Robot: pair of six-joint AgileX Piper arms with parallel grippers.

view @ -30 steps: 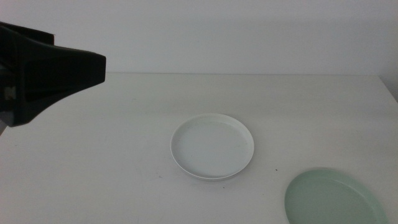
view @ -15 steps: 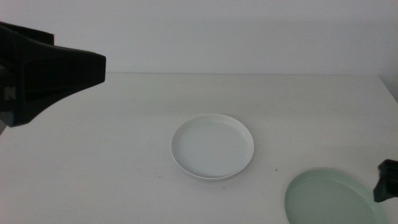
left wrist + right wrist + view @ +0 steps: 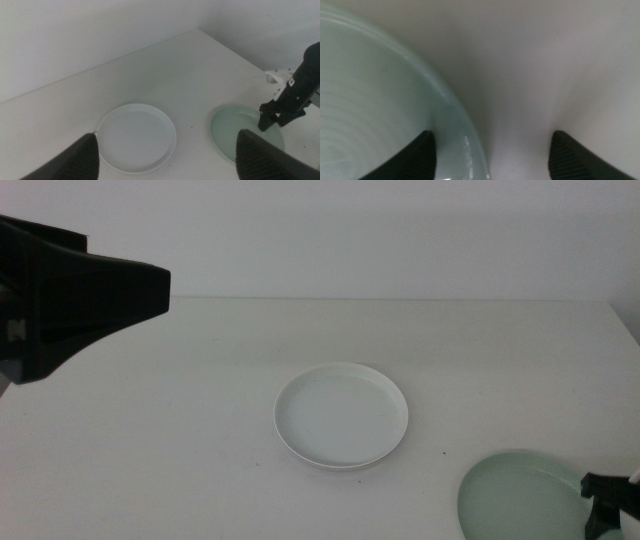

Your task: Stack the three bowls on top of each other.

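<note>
I expect the mint bowl [image 3: 525, 498] to nest low and cover the white bowl's rim [image 3: 341, 466] when I stack the bowls, because that rim looks as wide as the mint bowl.
Two of the three bowls show; the third is out of view. The white bowl [image 3: 341, 415] [image 3: 136, 137] sits mid-table. The pale mint green bowl [image 3: 515, 500] [image 3: 239, 134] [image 3: 375, 105] lies at the near right. My right gripper [image 3: 598, 510] [image 3: 272, 122] [image 3: 492, 137] is open and low at the mint bowl's right rim, one jaw over the bowl's inside and the other over the table outside it. My left gripper [image 3: 167, 134] hangs high at the left, open and empty, well above the white bowl.
The left arm's dark body [image 3: 80, 295] fills the upper left of the middle view. The white table [image 3: 200, 400] ends at a pale wall behind. Its right edge [image 3: 625, 330] runs close to the mint bowl.
The right gripper came in from the right edge and moved down and left onto the mint bowl's rim. The left arm and both bowls have stayed still.
</note>
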